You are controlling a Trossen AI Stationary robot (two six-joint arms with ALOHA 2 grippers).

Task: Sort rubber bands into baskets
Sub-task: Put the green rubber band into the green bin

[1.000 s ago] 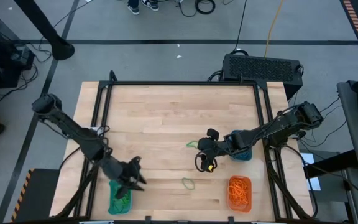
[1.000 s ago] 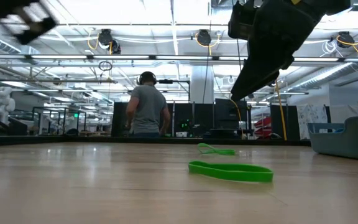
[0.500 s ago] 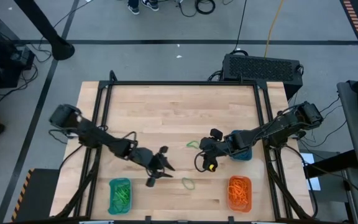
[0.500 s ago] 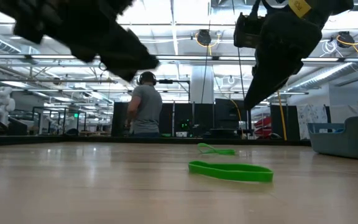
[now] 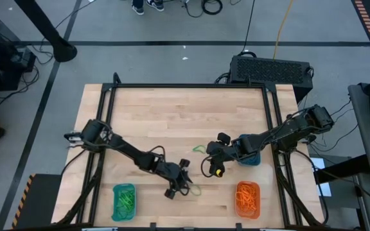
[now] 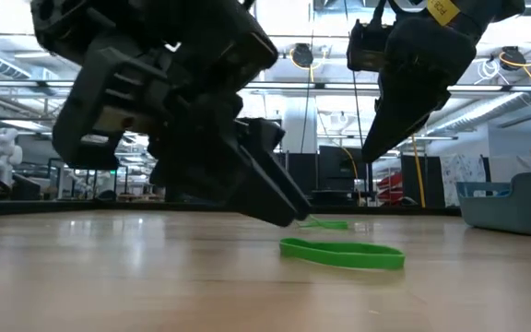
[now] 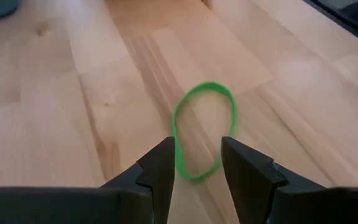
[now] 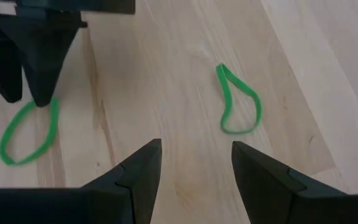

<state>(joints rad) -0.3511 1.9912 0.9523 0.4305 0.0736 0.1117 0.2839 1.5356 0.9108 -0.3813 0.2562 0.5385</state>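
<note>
The nearer green rubber band's near end [image 7: 196, 177] aligns with the open fingers' gap, so I should keep lowering my left gripper until it can close on that end [image 6: 293, 247].
Two green rubber bands lie flat on the wooden table. The nearer one [image 5: 194, 189] [image 7: 204, 130] lies just ahead of my left gripper [image 5: 184, 183] [image 7: 197, 171]. That gripper is open and low over the table, and the band's near end shows between its fingertips, which are not seen to touch it. The farther band [image 5: 200, 149] [image 8: 238, 102] lies beyond my right gripper [image 5: 209, 168] [image 8: 197, 165], which hangs open above the table with nothing in it. In the low view the near band [image 6: 341, 254] sits right of the left gripper's tips [image 6: 289, 214].
A teal basket [image 5: 115, 192] with green bands sits at the near left. An orange basket [image 5: 237, 196] with orange bands sits at the near right. Another teal basket [image 5: 253, 160] [image 6: 514, 205] lies under the right arm. A person stands in the room beyond the table.
My left gripper has swung from over the near-left teal basket toward the table's right, come down and rolled, and now sits low at the near green band. Neither band has moved.
</note>
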